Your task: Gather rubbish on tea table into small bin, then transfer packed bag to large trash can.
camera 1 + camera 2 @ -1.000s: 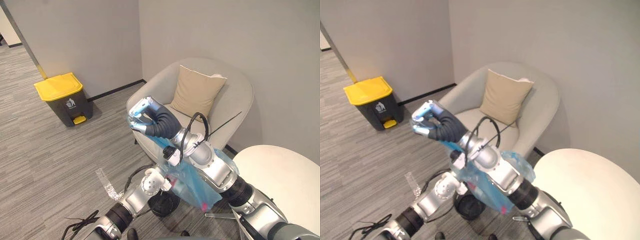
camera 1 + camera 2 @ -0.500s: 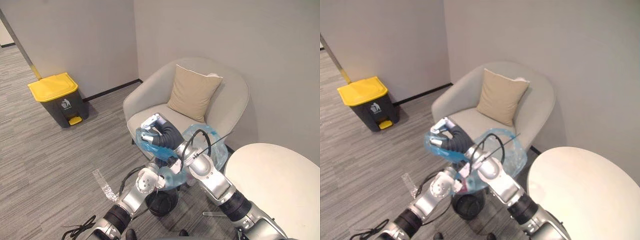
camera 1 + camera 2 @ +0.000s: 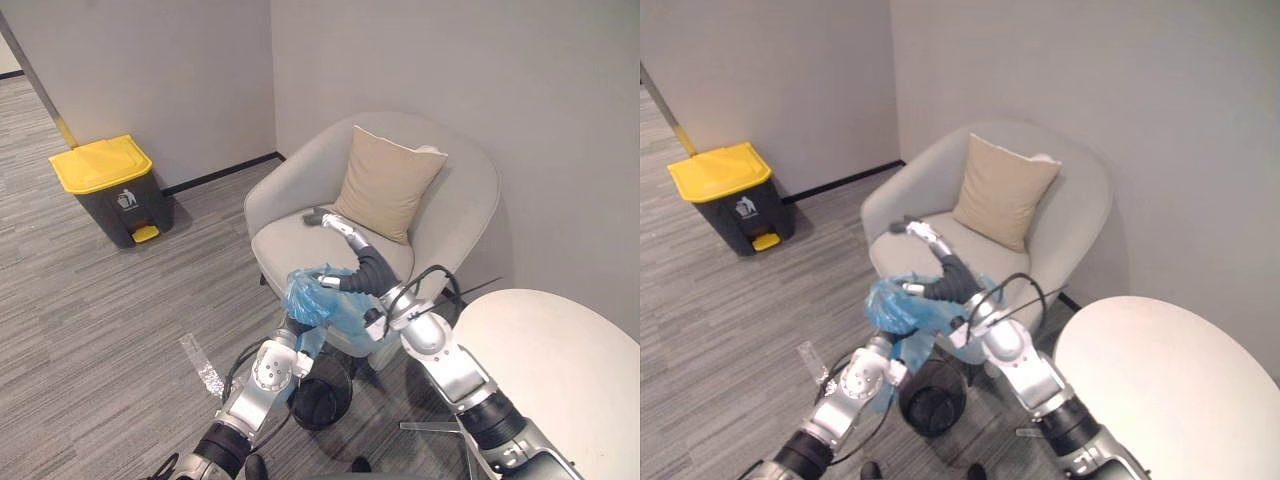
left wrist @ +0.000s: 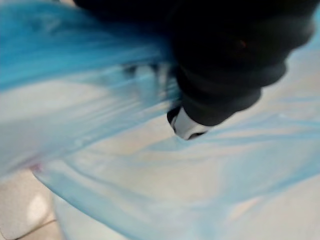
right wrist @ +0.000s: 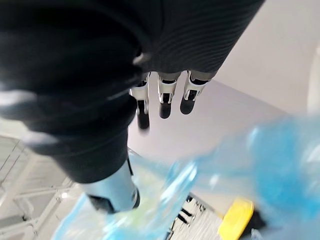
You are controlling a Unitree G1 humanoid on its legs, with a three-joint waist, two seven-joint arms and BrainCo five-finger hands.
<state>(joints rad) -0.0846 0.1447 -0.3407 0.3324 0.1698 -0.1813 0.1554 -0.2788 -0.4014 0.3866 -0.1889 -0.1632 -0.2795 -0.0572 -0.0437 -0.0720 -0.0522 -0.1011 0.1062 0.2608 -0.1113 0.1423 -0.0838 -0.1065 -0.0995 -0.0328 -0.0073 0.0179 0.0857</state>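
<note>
The yellow lid [image 3: 101,163] will swing up toward the wall when I lift it, because the yellow pedal [image 3: 146,233] is at the front of the large trash can.
A crumpled blue rubbish bag [image 3: 308,297] hangs bunched above the small black bin [image 3: 322,400] on the floor. My left hand [image 4: 225,65] is curled into the bag's film, which wraps round it; in the eye views the bag covers that hand. My right hand [image 3: 345,232] is open, its fingers [image 5: 162,97] straight, and reaches over the armchair seat just past the bag without holding it. The large trash can [image 3: 100,165], dark grey with a yellow lid, stands by the wall at the far left.
A beige armchair [image 3: 470,200] with a tan cushion [image 3: 385,185] stands right behind the bag. The round white tea table [image 3: 560,350] is at the lower right. Grey carpet stretches between the bin and the large can.
My right hand has opened, let go of the bag and stretched out over the chair seat. My left hand has curled shut on the bag, which now hangs bunched up. The camera has shifted slightly.
</note>
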